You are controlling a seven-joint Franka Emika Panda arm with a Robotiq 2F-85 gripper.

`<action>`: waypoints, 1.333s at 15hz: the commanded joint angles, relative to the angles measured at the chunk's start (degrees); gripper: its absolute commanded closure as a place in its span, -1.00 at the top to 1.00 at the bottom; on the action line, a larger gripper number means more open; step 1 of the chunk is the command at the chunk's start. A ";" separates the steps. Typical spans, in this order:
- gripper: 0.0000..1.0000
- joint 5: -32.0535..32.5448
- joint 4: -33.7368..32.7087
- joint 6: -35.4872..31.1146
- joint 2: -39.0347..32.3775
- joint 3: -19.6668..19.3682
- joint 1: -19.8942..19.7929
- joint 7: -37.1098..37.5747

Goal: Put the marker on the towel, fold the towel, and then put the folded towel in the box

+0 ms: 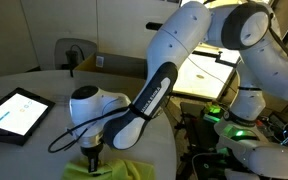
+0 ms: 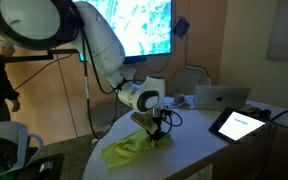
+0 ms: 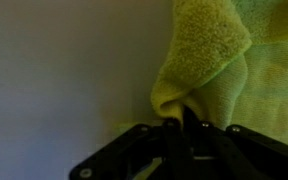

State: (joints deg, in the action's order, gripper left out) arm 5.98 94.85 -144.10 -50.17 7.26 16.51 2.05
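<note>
Next, I will shift the towel (image 2: 126, 151) over the table by its pinched end and then let go of it, because a fold (image 3: 196, 82) of the towel is held between my gripper's fingertips and will move along with them.
The yellow-green towel (image 1: 112, 168) lies on the round grey table, seen in both exterior views (image 2: 124, 150). My gripper (image 1: 92, 155) points straight down at its edge and is shut on a pinched-up fold of the towel (image 3: 199, 65). In the wrist view the cloth bunches into a raised ridge right at my fingertips (image 3: 174, 122). From the side, my gripper (image 2: 156, 138) stands at the towel's far end. The marker is not visible; the cloth may cover it. The cardboard box (image 1: 109, 63) stands at the back of the table.
A dark-framed tablet (image 1: 14, 112) with a lit screen lies on the table (image 1: 44, 85), also seen as the tablet (image 2: 239, 123). A laptop (image 2: 222, 96) sits further back. A black cable (image 1: 69, 135) loops from my wrist over the table.
</note>
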 commanded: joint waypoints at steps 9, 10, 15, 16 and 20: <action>-0.74 0.71 1.45 10.97 6.43 7.71 1.06 -12.46; -0.74 0.20 1.37 11.62 6.27 8.66 0.90 -13.91; -0.74 -6.62 -0.21 7.51 3.10 12.66 -0.80 -16.46; -0.77 -7.58 -1.06 6.30 1.93 12.48 -0.65 -15.56; -0.75 -8.68 -4.25 -1.20 -3.72 9.61 0.69 -10.48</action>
State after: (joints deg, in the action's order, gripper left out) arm -1.09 94.43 -141.25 -49.31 17.81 16.93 -11.35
